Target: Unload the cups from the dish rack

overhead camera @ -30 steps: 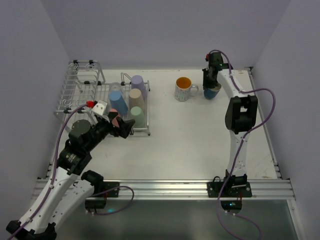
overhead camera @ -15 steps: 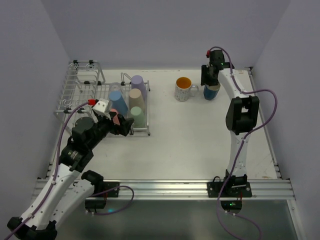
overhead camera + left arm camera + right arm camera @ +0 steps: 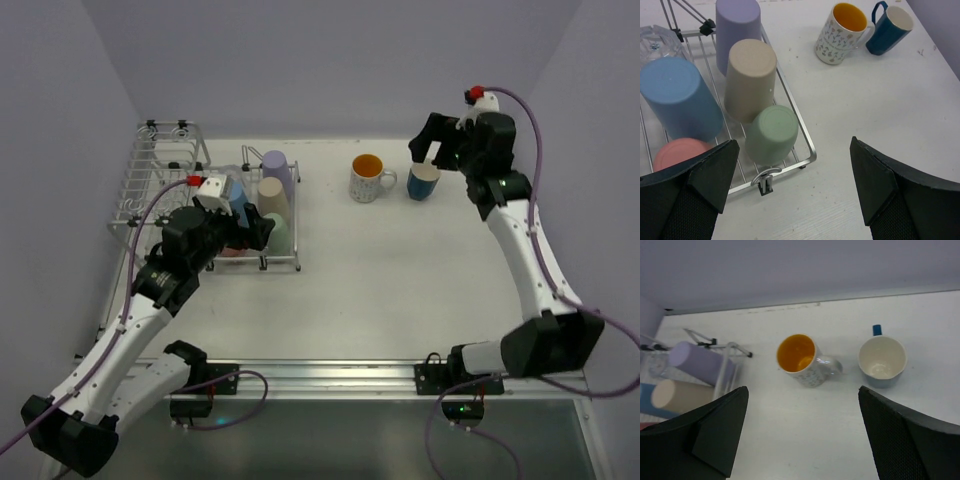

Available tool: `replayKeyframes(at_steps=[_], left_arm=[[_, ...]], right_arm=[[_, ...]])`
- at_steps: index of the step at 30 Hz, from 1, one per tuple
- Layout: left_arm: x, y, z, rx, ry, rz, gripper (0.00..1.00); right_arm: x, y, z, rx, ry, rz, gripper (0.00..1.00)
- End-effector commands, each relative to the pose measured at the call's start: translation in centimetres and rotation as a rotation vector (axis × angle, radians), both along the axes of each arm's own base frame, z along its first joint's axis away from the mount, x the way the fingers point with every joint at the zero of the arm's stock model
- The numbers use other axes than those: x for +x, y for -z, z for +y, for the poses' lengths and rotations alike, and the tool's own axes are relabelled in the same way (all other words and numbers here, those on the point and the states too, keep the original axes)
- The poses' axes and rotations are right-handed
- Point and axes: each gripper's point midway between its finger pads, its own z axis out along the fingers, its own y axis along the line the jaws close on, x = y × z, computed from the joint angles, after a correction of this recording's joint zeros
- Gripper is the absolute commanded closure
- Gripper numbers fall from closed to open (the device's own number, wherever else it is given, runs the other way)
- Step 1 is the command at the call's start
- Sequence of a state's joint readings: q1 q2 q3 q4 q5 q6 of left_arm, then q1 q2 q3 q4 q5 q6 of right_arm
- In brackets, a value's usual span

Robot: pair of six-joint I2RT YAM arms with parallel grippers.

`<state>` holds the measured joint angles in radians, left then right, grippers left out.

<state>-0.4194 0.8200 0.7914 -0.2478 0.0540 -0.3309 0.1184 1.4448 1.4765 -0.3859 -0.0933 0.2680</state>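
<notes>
I should expect the opening of the mint tumbler [image 3: 767, 145] to be hidden underneath when I lift it, because its closed round base [image 3: 778, 123] shows on top.
The dish rack [image 3: 160, 195] stands at the far left of the table. Standing upside down on its grid are a lilac tumbler [image 3: 737, 25], a beige one [image 3: 750, 75], a mint one [image 3: 772, 132], a blue one [image 3: 680, 100] and a pink one [image 3: 677, 152] half hidden by my finger. My left gripper [image 3: 252, 232] hovers open above the rack's near right corner, by the mint tumbler. On the table stand an orange-lined speckled mug [image 3: 367, 178] and a dark blue mug [image 3: 423, 182], both upright. Above the dark blue mug my right gripper [image 3: 432, 150] is open and empty.
A clear glass [image 3: 657, 42] sits in the rack behind the blue tumbler. The rack's taller wire basket [image 3: 170, 150] is at its far left end. Grey walls close the table on three sides; a metal rail [image 3: 330, 375] runs along the near edge.
My right gripper opened, let go of the dark blue mug and lifted away to the right. My left gripper moved farther over the rack toward the tumblers.
</notes>
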Motion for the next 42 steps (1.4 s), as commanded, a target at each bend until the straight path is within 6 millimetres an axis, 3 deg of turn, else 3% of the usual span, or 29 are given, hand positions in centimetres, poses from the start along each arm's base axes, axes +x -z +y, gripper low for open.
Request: replayKeyframes(at_steps=[1,2,4,5,9,15,26,35,38,42], left_arm=[[2.3,-3.1,0.3,-0.046,-0.089,-0.058,0.00],[2.5,-3.1,0.1,-0.043,-0.092,-0.055,0.00],[3.3,-2.5,0.1,-0.026,-0.124,-0.035,0.00],[3.4,-2.3,-0.2,-0.018,-0.127,-0.031,0.00],[3.7,-0.1,-0.7,0.045,-0.156,-0.002,0.00],[4.0,2.8,-2.1,0.129,-0.159,0.030,0.00],[6.2,7.3,-1.5,0.260,-0.245,0.073,0.03],[6.8,9.2,-2.1,0.264,-0.234,0.093,0.32],[6.6,9.6,-2.0,0.264,-0.234,0.098,0.52],[6.1,7.9,-2.0,0.230,-0.225,0.064,0.64]], right_arm=[[-2.5,-2.5,3.9,0.207,-0.127,-0.166,0.06],[-3.5,-0.3,4.6,0.229,-0.157,-0.125,0.07],[-4.9,-0.7,5.4,0.271,-0.189,-0.154,0.07],[-5.5,0.8,5.8,0.279,-0.200,-0.120,0.07],[-6.3,1.6,6.1,0.280,-0.225,-0.124,0.07],[-7.2,1.2,7.4,0.320,-0.299,-0.138,0.07],[-7.6,1.5,8.1,0.330,-0.331,-0.128,0.08],[-7.4,2.0,8.3,0.328,-0.333,-0.116,0.09],[-7.7,1.7,8.7,0.329,-0.349,-0.120,0.09],[-8.3,1.2,9.5,0.325,-0.363,-0.124,0.09]])
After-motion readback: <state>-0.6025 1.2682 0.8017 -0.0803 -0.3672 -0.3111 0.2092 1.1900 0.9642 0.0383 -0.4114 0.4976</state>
